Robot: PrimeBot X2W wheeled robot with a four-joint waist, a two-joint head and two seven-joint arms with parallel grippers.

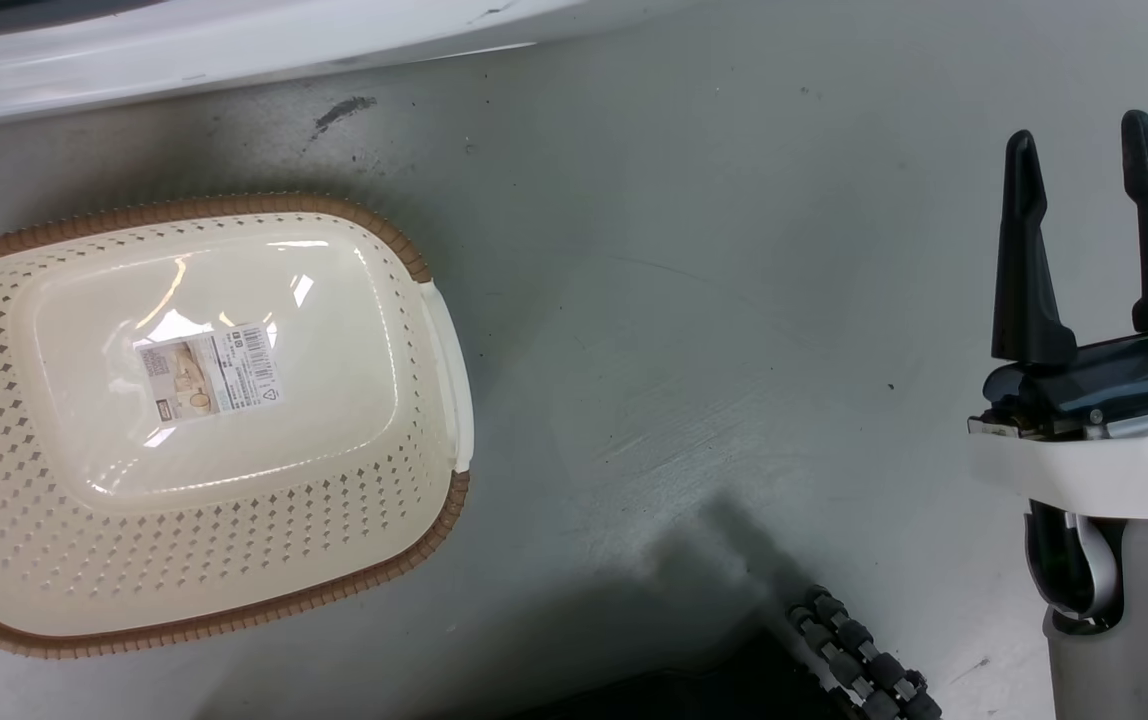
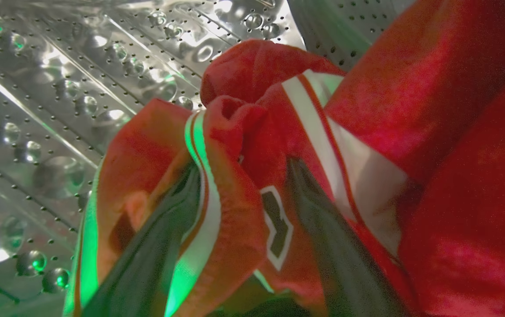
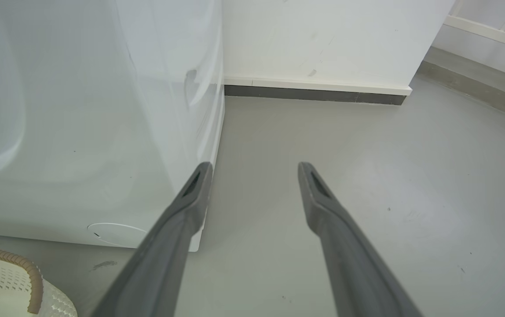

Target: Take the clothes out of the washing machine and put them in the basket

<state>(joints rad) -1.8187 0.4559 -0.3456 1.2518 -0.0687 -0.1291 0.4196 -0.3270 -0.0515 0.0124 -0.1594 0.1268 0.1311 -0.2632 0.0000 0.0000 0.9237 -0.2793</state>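
Observation:
My gripper will bring the jersey (image 2: 240,200) out alone when I pull its fold, because plain red cloth (image 2: 446,169) lies loosely against the red jersey's white trim.
In the left wrist view my left gripper (image 2: 243,169) reaches inside the washing machine's steel drum (image 2: 59,88). Its two dark fingers stand apart, pushed into the folds of a red jersey (image 2: 257,70) with white stripe trim, and a bunch of that cloth lies between them. More red cloth (image 2: 455,110) fills the right side. The cream basket (image 1: 414,520) with a brown rim sits empty on the floor at the left, a paper label on its bottom. My right gripper (image 1: 1084,150) hangs open over the floor at the right, holding nothing.
The washing machine's white front (image 1: 184,50) runs along the top left of the head view, and its corner (image 3: 81,110) stands left of my right gripper (image 3: 254,169). The basket rim (image 3: 28,273) is at the lower left. A white wall with a dark skirting (image 3: 314,94) lies ahead.

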